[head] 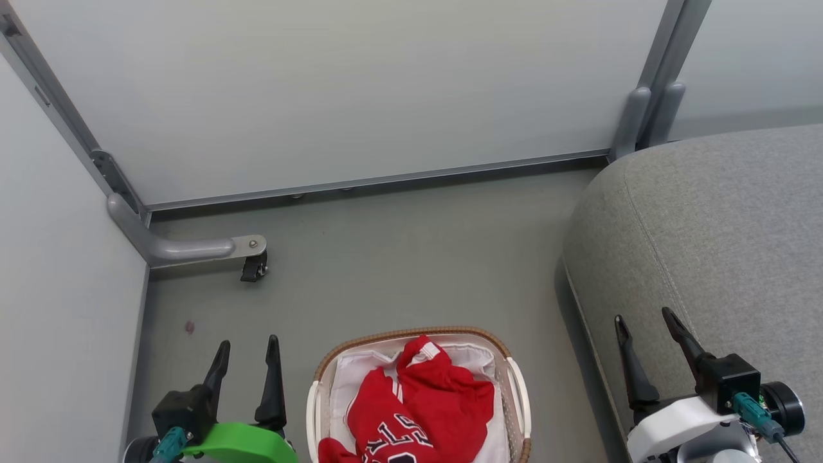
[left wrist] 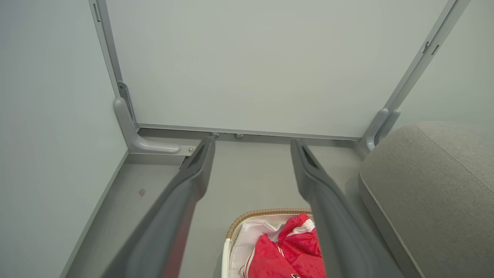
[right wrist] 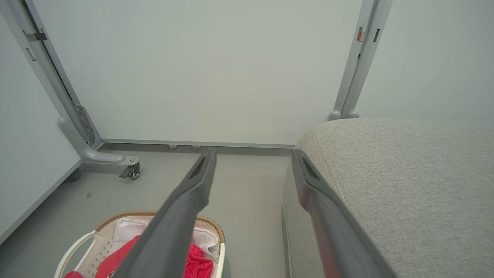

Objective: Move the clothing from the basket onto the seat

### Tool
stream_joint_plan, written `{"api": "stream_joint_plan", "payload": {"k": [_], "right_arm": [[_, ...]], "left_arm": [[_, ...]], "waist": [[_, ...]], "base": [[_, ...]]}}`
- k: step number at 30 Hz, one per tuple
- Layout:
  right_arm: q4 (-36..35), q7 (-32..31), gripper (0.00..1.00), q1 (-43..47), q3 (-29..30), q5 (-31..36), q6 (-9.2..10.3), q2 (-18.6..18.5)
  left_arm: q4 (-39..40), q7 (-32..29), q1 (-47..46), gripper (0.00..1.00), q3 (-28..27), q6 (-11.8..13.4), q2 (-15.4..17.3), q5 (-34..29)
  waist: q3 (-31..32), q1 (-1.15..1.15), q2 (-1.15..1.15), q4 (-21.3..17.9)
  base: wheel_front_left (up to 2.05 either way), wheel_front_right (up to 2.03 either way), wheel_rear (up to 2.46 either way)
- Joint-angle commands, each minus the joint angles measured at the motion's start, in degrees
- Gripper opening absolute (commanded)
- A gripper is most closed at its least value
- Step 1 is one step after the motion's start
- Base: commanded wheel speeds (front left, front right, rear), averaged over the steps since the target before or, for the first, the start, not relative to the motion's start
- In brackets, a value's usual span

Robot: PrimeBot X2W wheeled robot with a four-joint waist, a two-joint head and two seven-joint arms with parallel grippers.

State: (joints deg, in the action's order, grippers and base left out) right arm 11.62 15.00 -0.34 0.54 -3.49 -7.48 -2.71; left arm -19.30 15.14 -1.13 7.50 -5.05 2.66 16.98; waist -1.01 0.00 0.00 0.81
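Observation:
The lettered jersey (head: 388, 423) will come away by itself when I lift it, since a plain red piece with its own white patch (head: 442, 383) lies next to it.
Red clothing (head: 418, 405) with white trim and lettering lies bunched in the white basket (head: 518, 392) on the floor, at the bottom middle of the head view. The clothing (left wrist: 293, 251) and basket rim (left wrist: 266, 213) appear low in the left wrist view; the basket (right wrist: 77, 247) sits at the lower left of the right wrist view, with clothing (right wrist: 198, 264) partly hidden behind a finger. The grey seat (head: 720, 244) fills the right side. My left gripper (head: 247, 357) stands open left of the basket, holding nothing. My right gripper (head: 643, 331) stands open over the seat's front edge, holding nothing.
Pale partition panels (head: 334, 90) close off the back and left. A grey metal foot with a caster (head: 254, 267) juts onto the floor at the back left. Bare grey floor (head: 411, 257) lies between the basket, the panels and the seat.

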Motion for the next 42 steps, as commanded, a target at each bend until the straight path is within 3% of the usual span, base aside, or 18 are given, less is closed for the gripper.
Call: {"api": "stream_joint_plan", "payload": {"k": [1, 21, 31, 42], "right_arm": [[0.0, 0.3, 1.0, 0.7, 0.0, 0.2, -0.02, -0.3], [-0.9, 0.3, 1.0, -1.1, -0.2, 0.3, -0.02, -0.3], [-2.3, 0.3, 1.0, -6.1, -0.3, 0.1, -0.01, -0.3], [-3.7, 0.3, 1.0, -12.2, -0.7, -1.2, -0.01, -0.3]], "left_arm": [[-0.2, 0.0, 0.7, 1.0, 0.0, 0.0, 0.4, -0.2], [-0.4, 0.0, -1.2, 1.0, 0.8, -0.2, 0.4, -0.9], [-5.2, 0.0, -7.8, 1.0, 5.1, -1.1, 0.4, -4.3], [-22.2, 0.0, -19.6, 1.0, 16.0, -2.4, 0.4, -6.5]], "waist": [[0.0, 0.0, 0.0, 0.0], [-3.2, 0.0, 0.0, -0.8], [-13.8, 0.0, 0.0, -3.4], [-26.1, 0.0, 0.0, -7.0]], "base": [[0.0, 0.0, 0.0], [0.0, 0.0, 0.0], [0.0, 0.0, 0.0], [0.0, 0.0, 0.0]]}}
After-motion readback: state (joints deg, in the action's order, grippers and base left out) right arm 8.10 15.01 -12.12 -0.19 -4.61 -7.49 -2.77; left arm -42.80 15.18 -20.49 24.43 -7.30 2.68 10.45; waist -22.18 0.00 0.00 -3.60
